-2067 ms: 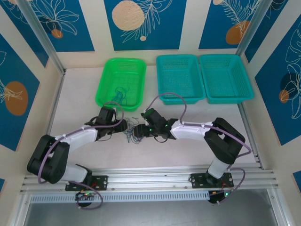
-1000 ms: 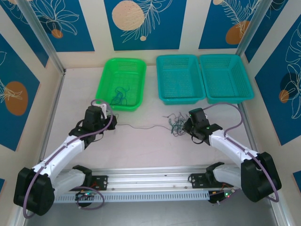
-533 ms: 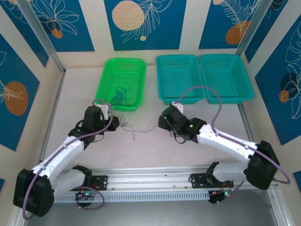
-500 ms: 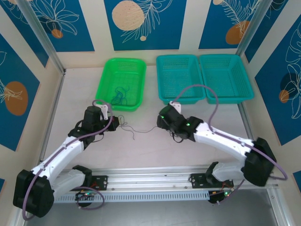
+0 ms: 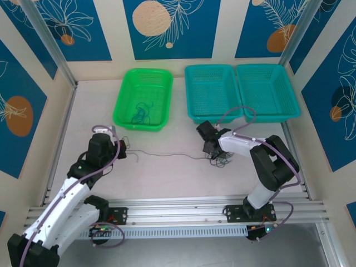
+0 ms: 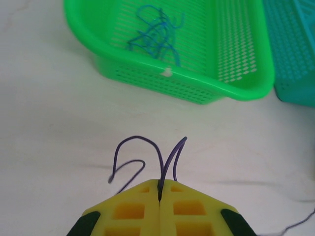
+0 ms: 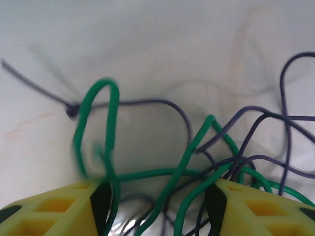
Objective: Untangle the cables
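Observation:
The dark blue cable [image 5: 172,154] goes almost straight into the tangle, so my left gripper needs to move in and give slack [image 5: 190,156] before my right gripper pulls the tangle away.
My left gripper [image 5: 120,146] is shut on a thin dark blue cable [image 5: 167,155], which runs right across the table to a tangle of cables [image 5: 221,161]. In the left wrist view the fingertips [image 6: 160,183] pinch that cable [image 6: 134,139], and its curly end loops up in front of them. My right gripper [image 5: 213,151] is low over the tangle. Its jaws [image 7: 158,196] stand open, with green cables [image 7: 189,155] and dark blue cables [image 7: 266,118] crossing loosely between the two fingers.
A green basket [image 5: 123,105] at the back left holds a few blue cables [image 5: 139,113], and its wall [image 6: 197,93] is just beyond my left gripper. Two teal baskets [image 5: 214,68] [image 5: 267,67] stand side by side at the back right.
My left gripper has pulled back to the left with the dark blue cable, which now lies stretched out longer. My right gripper has moved right onto the tangle, with its jaws open.

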Robot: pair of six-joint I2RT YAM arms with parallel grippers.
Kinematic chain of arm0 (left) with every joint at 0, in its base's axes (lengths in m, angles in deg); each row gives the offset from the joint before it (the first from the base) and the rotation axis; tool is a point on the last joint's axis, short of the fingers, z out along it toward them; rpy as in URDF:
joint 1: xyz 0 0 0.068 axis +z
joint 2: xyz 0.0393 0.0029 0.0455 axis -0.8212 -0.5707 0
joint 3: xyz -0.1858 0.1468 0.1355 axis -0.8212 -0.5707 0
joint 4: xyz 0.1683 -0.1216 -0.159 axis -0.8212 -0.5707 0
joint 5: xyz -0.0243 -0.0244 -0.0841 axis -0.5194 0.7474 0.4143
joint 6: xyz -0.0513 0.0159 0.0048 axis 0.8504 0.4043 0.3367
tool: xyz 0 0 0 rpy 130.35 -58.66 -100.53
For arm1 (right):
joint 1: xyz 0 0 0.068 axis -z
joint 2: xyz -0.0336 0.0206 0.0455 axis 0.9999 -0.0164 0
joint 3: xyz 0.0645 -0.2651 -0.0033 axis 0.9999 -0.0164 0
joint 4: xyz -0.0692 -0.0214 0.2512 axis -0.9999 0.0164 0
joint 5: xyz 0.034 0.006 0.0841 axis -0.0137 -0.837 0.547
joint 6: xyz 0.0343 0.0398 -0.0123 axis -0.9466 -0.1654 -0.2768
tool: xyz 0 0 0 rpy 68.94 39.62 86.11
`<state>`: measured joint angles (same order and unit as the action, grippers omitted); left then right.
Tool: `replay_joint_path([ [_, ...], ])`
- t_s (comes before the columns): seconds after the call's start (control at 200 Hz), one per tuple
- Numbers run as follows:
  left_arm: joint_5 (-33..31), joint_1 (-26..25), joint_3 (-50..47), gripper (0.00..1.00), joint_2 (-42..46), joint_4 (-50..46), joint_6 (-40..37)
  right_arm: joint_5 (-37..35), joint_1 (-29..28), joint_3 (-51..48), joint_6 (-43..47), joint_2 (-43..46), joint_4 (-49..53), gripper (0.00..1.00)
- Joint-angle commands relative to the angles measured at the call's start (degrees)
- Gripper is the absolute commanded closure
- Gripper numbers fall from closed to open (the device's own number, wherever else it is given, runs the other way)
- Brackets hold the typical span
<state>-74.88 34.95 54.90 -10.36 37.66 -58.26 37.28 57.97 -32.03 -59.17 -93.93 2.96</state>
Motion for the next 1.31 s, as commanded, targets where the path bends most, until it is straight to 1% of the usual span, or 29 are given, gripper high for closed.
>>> replay_joint_path([
  [0.0, -6.1, 0.6, -2.1, 1.00, -0.8, -6.2, -0.6, 3.1, 2.3, -3.2, -0.9, 3.6, -0.9, 0.44],
  [0.075, -2.5, 0.6, -3.0, 1.00, -3.8, -4.8, -1.3, 6.2, 2.6, -3.3, 1.1, 3.9, -2.8, 0.44],
  [0.145, 3.0, 0.6, -3.3, 0.99, -6.6, -2.0, -1.5, 8.6, 1.9, -2.1, 2.9, 3.3, -3.3, 0.44],
  [0.2, 6.2, 0.3, -2.8, 0.86, -8.0, 0.0, -2.0, 9.7, 0.9, -1.0, 4.0, 2.9, -3.4, 0.44],
  [0.25, 7.0, 0.1, -2.0, 0.69, -8.1, 0.8, -2.6, 9.7, 0.2, -0.1, 4.2, 3.2, -2.9, 0.44],
  [0.28, 7.3, 0.0, -1.5, 0.62, -7.5, 1.4, -3.2, 9.7, -0.2, 0.1, 4.2, 3.6, -2.8, 0.44],
  [0.355, 8.8, -0.4, -0.4, 0.50, -5.3, 3.7, -5.2, 10.0, -0.5, 0.2, 4.3, 5.2, -2.6, 0.44],
  [0.425, 11.9, -2.0, 1.7, 0.44, -4.7, 5.5, -7.9, 10.9, -0.6, 0.2, 4.8, 6.8, -2.5, 0.44],
  [0.495, 14.9, -5.6, 4.9, 0.43, -6.8, 6.2, -11.3, 11.7, -0.5, 0.5, 5.5, 8.4, -2.1, 0.44],
  [0.575, 17.9, -11.9, 8.5, 0.43, -11.1, 7.5, -16.3, 13.5, -0.5, 0.9, 6.9, 9.9, -1.7, 0.44],
  [0.64, 18.5, -16.9, 11.2, 0.43, -15.6, 7.7, -20.9, 15.8, -0.4, 1.1, 8.4, 11.6, -1.9, 0.43],
  [0.795, 17.2, -25.8, 18.1, 0.43, -27.4, 6.2, -31.9, 17.8, -0.3, 0.5, 9.3, 17.3, -1.5, 0.43],
  [0.885, 19.9, -29.8, 20.3, 0.42, -33.8, 9.4, -36.6, 18.8, 0.2, -0.8, 9.5, 21.5, -1.5, 0.42],
  [0.965, 22.2, -31.6, 21.7, 0.41, -39.5, 14.6, -36.7, 20.1, 1.6, -1.9, 9.2, 25.0, -1.7, 0.41],
  [1.045, 24.0, -32.1, 23.1, 0.41, -45.3, 19.7, -34.4, 21.4, 3.2, -2.9, 8.7, 27.8, -1.5, 0.41],
  [1.11, 24.8, -32.5, 24.9, 0.41, -50.0, 22.0, -32.4, 22.0, 4.2, -3.7, 8.4, 29.5, -1.2, 0.41],
  [1.3, 23.8, -34.2, 29.0, 0.45, -61.5, 24.9, -29.1, 22.9, 6.2, -5.8, 7.8, 32.7, -0.5, 0.40],
])
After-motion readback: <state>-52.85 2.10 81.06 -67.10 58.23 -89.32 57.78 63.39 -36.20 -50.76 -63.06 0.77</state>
